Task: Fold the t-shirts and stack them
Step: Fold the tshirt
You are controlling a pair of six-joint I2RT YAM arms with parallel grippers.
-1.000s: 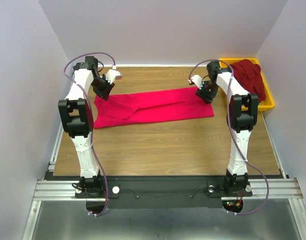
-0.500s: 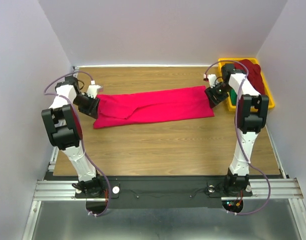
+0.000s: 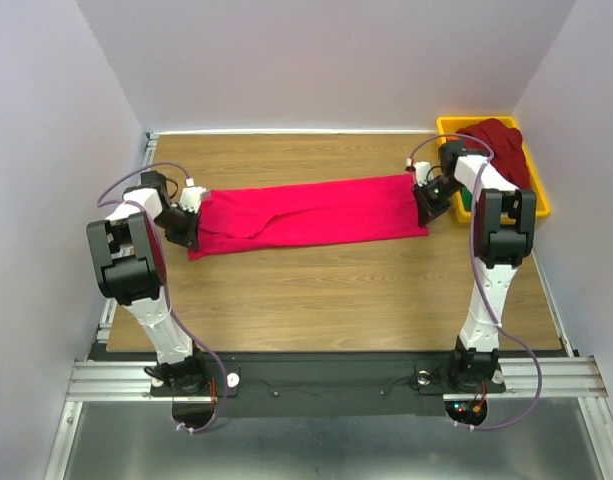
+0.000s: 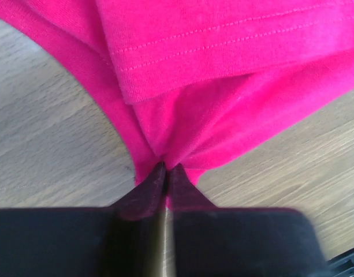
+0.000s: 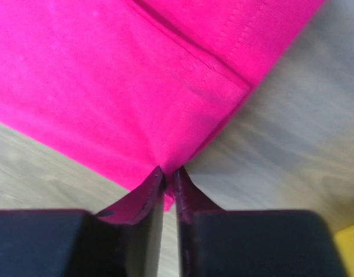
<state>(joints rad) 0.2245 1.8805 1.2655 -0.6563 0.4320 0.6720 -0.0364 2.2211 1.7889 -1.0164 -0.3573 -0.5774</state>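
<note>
My right gripper is working on the crimson-pink t-shirt, which lies crosswise in a long strip (image 3: 311, 214). Next, I swing its hem end (image 3: 404, 206) toward my arm bases with that gripper before I fold it further.
A crimson-pink t-shirt (image 3: 306, 212) lies folded into a long strip across the table. My left gripper (image 3: 191, 222) is at its left end, shut on a pinch of the cloth (image 4: 182, 133). My right gripper (image 3: 423, 203) is at the strip's right end, shut on the cloth near a hemmed corner (image 5: 165, 115). A dark maroon t-shirt (image 3: 501, 150) sits heaped in the yellow tray (image 3: 539, 205) at the back right.
The wooden table (image 3: 326, 290) runs from the back wall to the arm bases. Grey walls close in on three sides. The yellow tray stands just right of my right arm, with a bit of green showing inside it.
Both grippers have come down from above the shirt's ends to table level and shut on the cloth. The shirt strip has stayed in place.
</note>
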